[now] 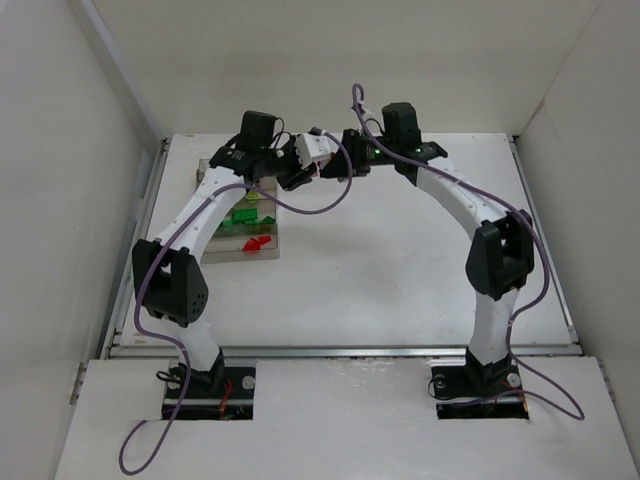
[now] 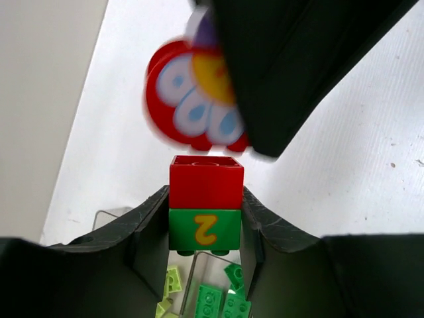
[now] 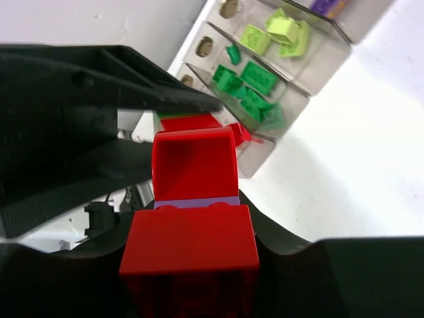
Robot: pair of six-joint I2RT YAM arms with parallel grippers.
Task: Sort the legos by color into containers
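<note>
The flower-topped piece [image 2: 195, 93] takes up my right gripper, so next I put it down first. My right gripper should then pull the red brick [image 2: 206, 185] off the green brick.
My left gripper [image 2: 205, 199] is shut on a two-brick stack: a green brick with a yellow "2" [image 2: 204, 229] and a red brick [image 2: 206, 182] joined to it. My right gripper [image 3: 189, 228] is shut on the red base [image 3: 189, 245] of the flower-topped piece, whose red-and-white flower face [image 2: 192, 99] is blurred just beyond the stack. The two grippers [image 1: 300, 170] [image 1: 338, 160] meet in the air at the back of the table. The tinted tray [image 1: 272, 250] lies below left, with green bricks [image 3: 248, 83], lime bricks [image 3: 278, 33], a purple one [image 3: 324, 6] and a red one [image 3: 242, 132].
White walls close in the table on the left, back and right. A metal rail [image 1: 340, 350] runs along the table's near edge. Purple cables [image 1: 330, 200] hang from both arms. In the left wrist view the tray's green bricks [image 2: 222, 301] lie directly below my fingers.
</note>
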